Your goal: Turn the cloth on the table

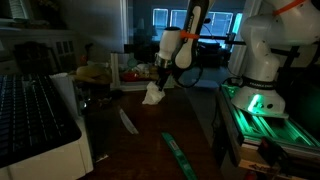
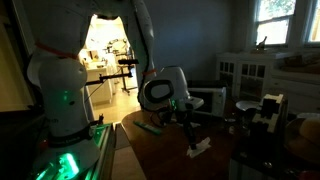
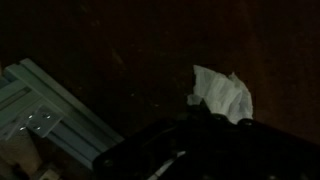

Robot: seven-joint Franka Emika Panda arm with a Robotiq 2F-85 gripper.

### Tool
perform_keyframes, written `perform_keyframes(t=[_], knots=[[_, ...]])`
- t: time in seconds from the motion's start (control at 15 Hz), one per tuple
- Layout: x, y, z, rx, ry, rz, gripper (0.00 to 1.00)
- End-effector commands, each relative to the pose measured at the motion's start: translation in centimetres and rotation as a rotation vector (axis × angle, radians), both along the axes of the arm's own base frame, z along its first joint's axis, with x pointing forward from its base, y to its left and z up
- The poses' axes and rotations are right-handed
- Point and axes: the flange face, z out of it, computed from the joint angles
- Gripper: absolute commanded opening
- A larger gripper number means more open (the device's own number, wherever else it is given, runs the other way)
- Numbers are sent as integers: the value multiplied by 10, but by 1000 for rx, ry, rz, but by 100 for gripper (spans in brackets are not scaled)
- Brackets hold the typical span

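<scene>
My gripper, straight over the cloth, pinches its peak (image 1: 153, 87) and should lift, tilt, then lay the cloth down turned.
A small white crumpled cloth (image 1: 152, 96) hangs from my fingertips just above the dark wooden table (image 1: 150, 140), bunched into a peak. It also shows in an exterior view (image 2: 200, 146) and in the wrist view (image 3: 224, 94). My gripper (image 1: 158, 82) hangs straight over it with its fingertips at the cloth's upper edge, as the exterior view (image 2: 190, 133) also shows. The fingers (image 3: 205, 120) are dark and cover the cloth's near part. They look shut on the cloth's edge. The scene is very dim.
A green strip (image 1: 178, 152) and a pale flat piece (image 1: 128, 121) lie on the table nearer the front. A white device with black keys (image 1: 35, 120) stands at one side. A robot base with green light (image 1: 262, 95) stands beside the table. An aluminium rail (image 3: 50, 110) runs along the edge.
</scene>
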Motion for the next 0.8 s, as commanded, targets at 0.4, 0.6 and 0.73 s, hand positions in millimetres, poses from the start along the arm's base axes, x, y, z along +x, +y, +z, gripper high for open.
perform_keyframes(t=[0.4, 0.6, 0.73], knots=[[11, 35, 35, -387, -68, 64, 0], [-9, 91, 29, -474, 4, 139, 0], [-26, 129, 24, -529, 44, 190, 0]])
